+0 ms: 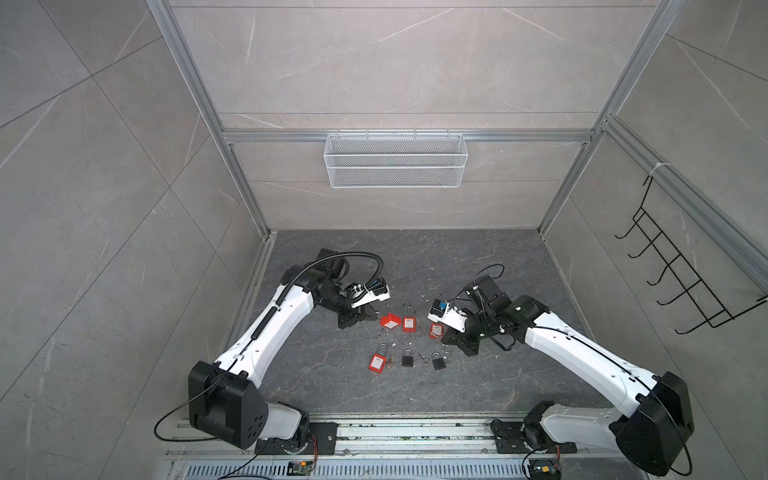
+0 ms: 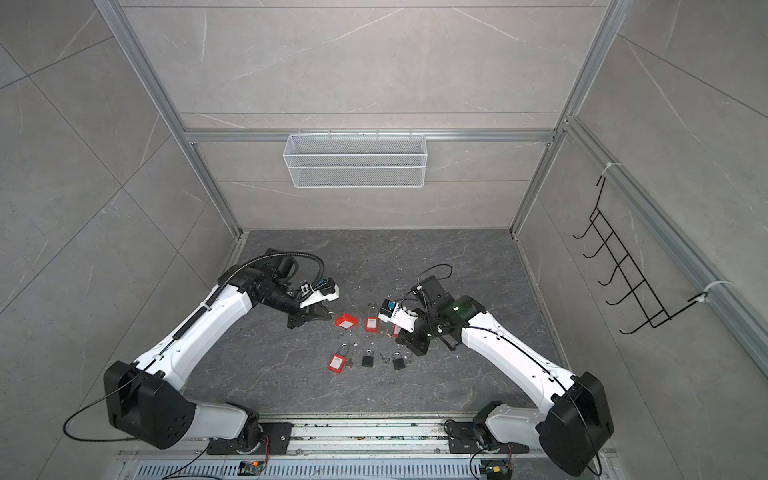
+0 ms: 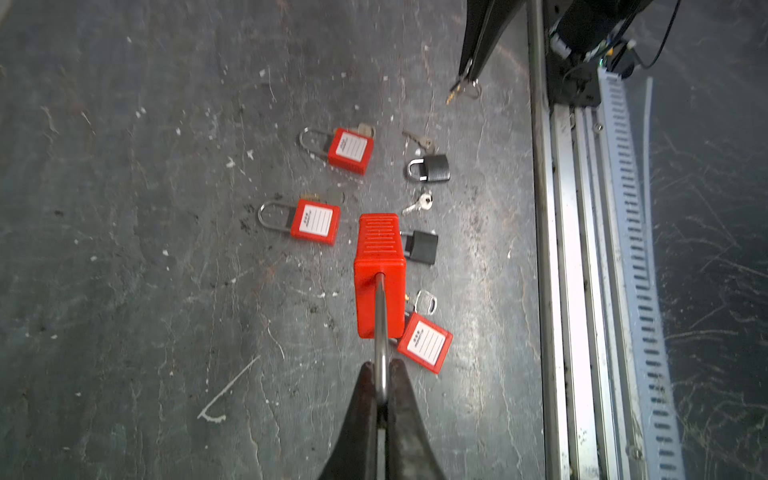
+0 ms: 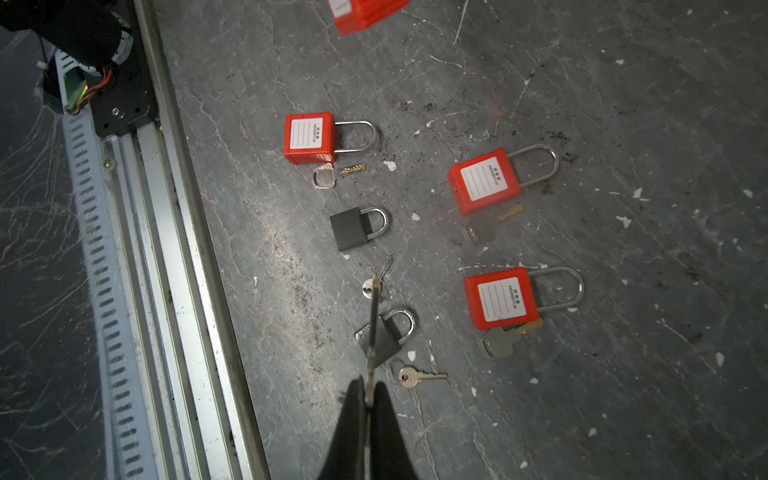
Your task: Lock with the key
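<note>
The left gripper has its red padlock by the shackle (image 3: 380,320), with open floor (image 3: 316,368) beside the other locks, so it should keep lowering until the padlock rests there.
My left gripper (image 3: 381,365) is shut on the steel shackle of a red padlock (image 3: 380,274), whose body sticks out ahead of the fingers, above the floor. In both top views this lock (image 1: 390,322) (image 2: 345,321) hangs just right of the left gripper (image 1: 371,312). My right gripper (image 4: 368,384) is shut on a key (image 4: 373,328), seen edge-on and pointing away from the fingers. In the left wrist view the right gripper (image 3: 468,78) shows the key's brass tip (image 3: 451,96). The two grippers are apart, with locks on the floor between them.
On the dark floor lie three red padlocks (image 1: 409,323) (image 1: 436,330) (image 1: 377,363) and two black ones (image 1: 407,359) (image 1: 438,362), each with a loose key beside it (image 4: 419,376). A wire basket (image 1: 395,160) hangs on the back wall, a hook rack (image 1: 681,266) on the right wall.
</note>
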`<state>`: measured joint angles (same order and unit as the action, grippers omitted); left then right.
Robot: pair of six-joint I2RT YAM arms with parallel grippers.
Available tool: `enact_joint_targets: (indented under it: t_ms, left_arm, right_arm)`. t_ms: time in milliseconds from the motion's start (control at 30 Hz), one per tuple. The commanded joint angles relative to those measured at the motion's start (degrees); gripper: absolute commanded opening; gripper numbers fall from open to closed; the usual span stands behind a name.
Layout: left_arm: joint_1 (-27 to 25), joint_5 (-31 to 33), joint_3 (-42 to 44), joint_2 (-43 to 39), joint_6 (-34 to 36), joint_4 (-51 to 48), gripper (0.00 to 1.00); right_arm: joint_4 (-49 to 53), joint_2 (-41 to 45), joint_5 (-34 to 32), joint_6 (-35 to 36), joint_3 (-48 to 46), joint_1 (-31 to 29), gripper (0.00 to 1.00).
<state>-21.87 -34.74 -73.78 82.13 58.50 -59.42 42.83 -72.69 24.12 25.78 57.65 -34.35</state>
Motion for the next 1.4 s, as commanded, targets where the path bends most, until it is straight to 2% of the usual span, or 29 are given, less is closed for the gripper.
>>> enact_joint_targets:
  t_ms: [0, 100, 200, 333, 667, 833, 1033, 1067, 1133, 1367]
  left_arm:
    - [-0.1, 8.5, -3.2, 3.7, 5.1, -9.1, 0.00]
    - [-0.1, 11.2, -4.5, 7.4, 5.6, -10.2, 0.00]
    - [-0.2, 10.5, -5.6, 10.4, 5.0, -10.2, 0.00]
    - [-1.1, 12.8, -6.0, 14.2, 4.6, -9.5, 0.00]
    - [-2.8, 20.7, -9.0, 22.7, 1.7, -6.7, 0.00]
    - [-3.3, 22.3, -10.6, 26.9, 1.9, -8.3, 0.00]
    - [-4.2, 26.0, -11.8, 29.4, 0.4, -5.4, 0.00]
    - [-4.2, 26.8, -12.1, 29.9, -0.1, -4.8, 0.00]
    - [-4.2, 28.0, -12.5, 30.5, -1.1, -3.0, 0.08]
    - [-3.0, 27.8, -14.0, 33.2, -3.4, 2.8, 0.14]
  right_arm:
    - [-6.1, 0.0, -1.3, -7.7, -1.8, 0.2, 0.00]
    - [-8.2, 0.0, -2.4, -10.2, -3.3, 0.2, 0.00]
    - [-9.3, -0.5, -2.8, -12.7, -4.9, 0.2, 0.00]
    - [-9.8, -0.9, -3.1, -15.7, -6.2, 0.2, 0.00]
    - [-13.5, -2.3, -1.3, -22.5, -7.6, 0.0, 0.00]
    - [-16.6, -4.3, 0.8, -27.1, -8.0, -1.0, 0.00]
    - [-21.7, -5.8, 2.7, -32.0, -8.7, -2.0, 0.00]
    - [-22.2, -6.3, 3.1, -32.8, -8.5, -2.2, 0.00]
    - [-22.9, -7.5, 3.4, -34.6, -7.7, -2.4, 0.00]
    - [-22.4, -13.6, 4.9, -42.1, -3.2, -3.2, 0.00]
